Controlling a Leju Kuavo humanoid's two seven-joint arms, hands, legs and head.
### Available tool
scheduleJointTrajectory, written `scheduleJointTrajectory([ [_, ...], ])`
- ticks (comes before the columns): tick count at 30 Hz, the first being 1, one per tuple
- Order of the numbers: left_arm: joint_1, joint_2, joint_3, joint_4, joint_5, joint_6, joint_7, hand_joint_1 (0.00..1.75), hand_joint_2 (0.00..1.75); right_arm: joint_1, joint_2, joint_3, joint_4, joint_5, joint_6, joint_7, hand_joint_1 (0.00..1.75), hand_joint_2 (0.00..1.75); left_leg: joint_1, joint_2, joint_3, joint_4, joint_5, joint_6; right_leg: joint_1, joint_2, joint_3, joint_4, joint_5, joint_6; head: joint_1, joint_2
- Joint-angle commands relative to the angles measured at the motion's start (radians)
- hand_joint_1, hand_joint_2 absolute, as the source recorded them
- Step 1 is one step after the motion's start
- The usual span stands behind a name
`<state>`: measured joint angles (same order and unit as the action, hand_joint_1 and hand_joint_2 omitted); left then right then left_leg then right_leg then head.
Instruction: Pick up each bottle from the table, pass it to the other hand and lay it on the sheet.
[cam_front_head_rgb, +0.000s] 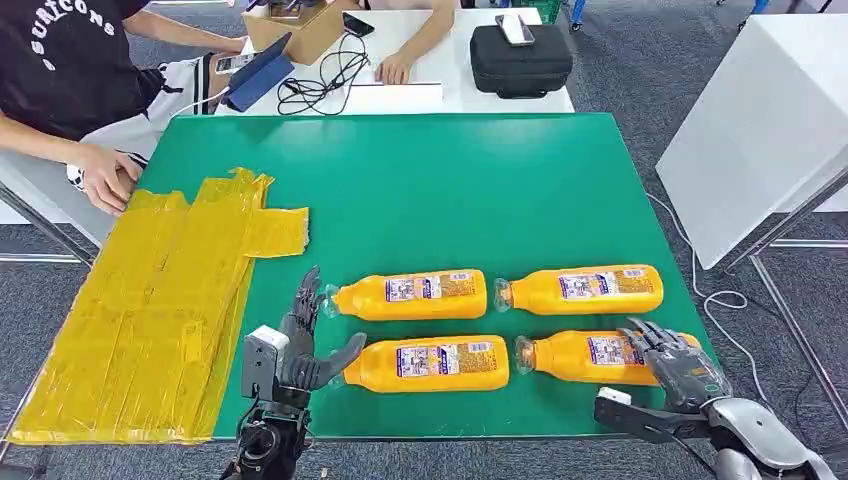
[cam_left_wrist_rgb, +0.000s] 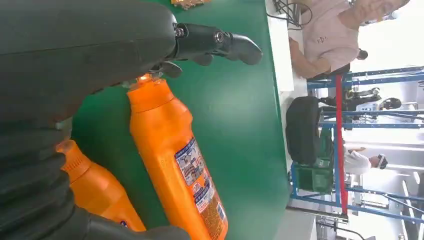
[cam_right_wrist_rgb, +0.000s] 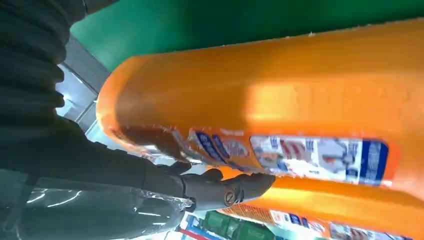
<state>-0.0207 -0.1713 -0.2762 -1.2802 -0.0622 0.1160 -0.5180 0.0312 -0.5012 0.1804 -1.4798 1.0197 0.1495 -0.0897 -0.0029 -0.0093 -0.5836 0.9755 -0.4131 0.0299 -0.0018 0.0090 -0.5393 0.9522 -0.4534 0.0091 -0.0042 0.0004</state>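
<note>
My gripper should expect a blue label hidden beneath when I turn the orange bottle (cam_front_head_rgb: 572, 357), because small-print label panels (cam_front_head_rgb: 612, 350) face up on it under my right gripper.
Four orange bottles lie on their sides on the green table (cam_front_head_rgb: 450, 190), caps to the left: far left (cam_front_head_rgb: 415, 295), far right (cam_front_head_rgb: 585, 289), near left (cam_front_head_rgb: 430, 363) and near right (cam_front_head_rgb: 590, 358). A yellow sheet (cam_front_head_rgb: 150, 310) covers the table's left side. My left hand (cam_front_head_rgb: 300, 345) stands open beside the caps of the two left bottles, fingers (cam_left_wrist_rgb: 220, 42) pointing away, left of the far left bottle's cap. My right hand (cam_front_head_rgb: 675, 365) lies over the base end of the near right bottle (cam_right_wrist_rgb: 275, 95), fingers (cam_right_wrist_rgb: 225, 187) stretched along its label, not clasped around it.
A person at the far left has a hand (cam_front_head_rgb: 100, 180) by the sheet's far corner. Behind the green table a white table carries a black case (cam_front_head_rgb: 520, 60), cables and a cardboard box (cam_front_head_rgb: 300, 25). A white panel (cam_front_head_rgb: 770, 130) stands to the right.
</note>
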Motion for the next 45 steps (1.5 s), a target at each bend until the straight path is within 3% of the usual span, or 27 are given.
scheduleJointTrajectory([
  [1,-0.024,0.010,-0.013,0.083,0.011,0.006,0.002,0.00,1.75,-0.088,0.005,0.031,0.172,-0.010,0.023,0.018,0.00,1.75,0.002,0.002,0.005,-0.001,-0.002,-0.002,0.001,0.000,0.006,-0.003,0.000,0.000,0.000,0.000],
  [5,-0.029,0.010,-0.011,0.087,0.012,0.007,0.002,0.00,1.75,-0.145,0.000,0.052,0.253,-0.019,0.037,0.017,0.00,1.75,0.001,0.002,0.004,-0.001,-0.001,-0.001,0.001,0.001,0.004,-0.003,0.000,0.001,0.000,0.000],
  [16,-0.019,0.015,-0.015,0.081,0.011,0.012,0.001,0.00,1.75,-0.154,0.044,0.063,0.290,-0.011,0.011,0.016,0.00,1.75,0.001,0.001,0.005,-0.001,0.000,-0.001,0.001,0.000,0.005,-0.002,0.000,0.000,0.000,0.000],
  [17,-0.019,0.015,-0.015,0.081,0.011,0.012,0.001,0.00,1.75,-0.154,0.044,0.063,0.290,-0.011,0.011,0.016,0.00,1.75,0.003,0.002,0.010,-0.001,-0.002,-0.002,0.003,0.000,0.011,-0.004,-0.001,0.001,0.000,0.000],
  [19,-0.021,0.014,-0.016,0.080,0.011,0.012,0.001,0.00,1.75,-0.153,0.045,0.064,0.290,-0.011,0.010,0.016,0.28,1.75,0.002,0.002,0.009,-0.002,-0.002,-0.002,0.002,0.000,0.010,-0.004,0.000,0.001,0.000,0.000],
  [20,-0.021,0.014,-0.016,0.080,0.011,0.012,0.001,0.00,1.75,-0.153,0.045,0.064,0.290,-0.011,0.010,0.016,0.73,1.75,0.003,0.002,0.009,-0.001,-0.002,-0.002,0.003,0.000,0.010,-0.004,0.000,0.001,0.000,0.000],
  [21,-0.026,0.012,-0.016,0.079,0.010,0.012,0.001,0.00,1.75,-0.155,0.042,0.061,0.291,-0.012,0.011,0.015,0.96,1.75,0.002,0.002,0.009,-0.001,-0.001,-0.001,0.002,0.001,0.009,-0.003,0.000,0.000,0.000,0.000],
  [22,-0.028,0.012,-0.017,0.079,0.009,0.013,0.002,0.00,1.75,-0.158,0.042,0.060,0.291,-0.012,0.011,0.015,1.40,1.75,0.002,0.001,0.009,-0.001,-0.001,-0.001,0.002,0.000,0.009,-0.003,0.000,0.000,0.000,0.000],
  [23,-0.032,0.011,-0.017,0.079,0.008,0.014,0.004,0.00,1.75,-0.162,0.043,0.060,0.291,-0.012,0.011,0.015,1.69,1.75,0.002,0.002,0.010,-0.001,-0.001,-0.002,0.003,0.001,0.011,-0.004,0.000,0.001,0.000,0.000],
  [34,-0.035,0.013,-0.024,0.085,0.010,0.016,0.009,0.00,1.75,-0.161,0.044,0.062,0.297,-0.008,-0.001,0.004,1.75,1.75,0.001,0.001,0.010,-0.001,-0.001,-0.001,0.001,0.000,0.010,-0.002,0.000,0.001,0.000,0.000],
  [45,-0.025,0.020,-0.026,0.083,0.013,0.016,-0.004,0.00,1.75,-0.087,0.063,0.002,0.216,-0.023,-0.053,-0.032,1.75,1.75,0.003,0.000,0.012,0.000,-0.002,-0.002,0.002,-0.002,0.013,-0.004,-0.001,0.001,0.000,0.000],
])
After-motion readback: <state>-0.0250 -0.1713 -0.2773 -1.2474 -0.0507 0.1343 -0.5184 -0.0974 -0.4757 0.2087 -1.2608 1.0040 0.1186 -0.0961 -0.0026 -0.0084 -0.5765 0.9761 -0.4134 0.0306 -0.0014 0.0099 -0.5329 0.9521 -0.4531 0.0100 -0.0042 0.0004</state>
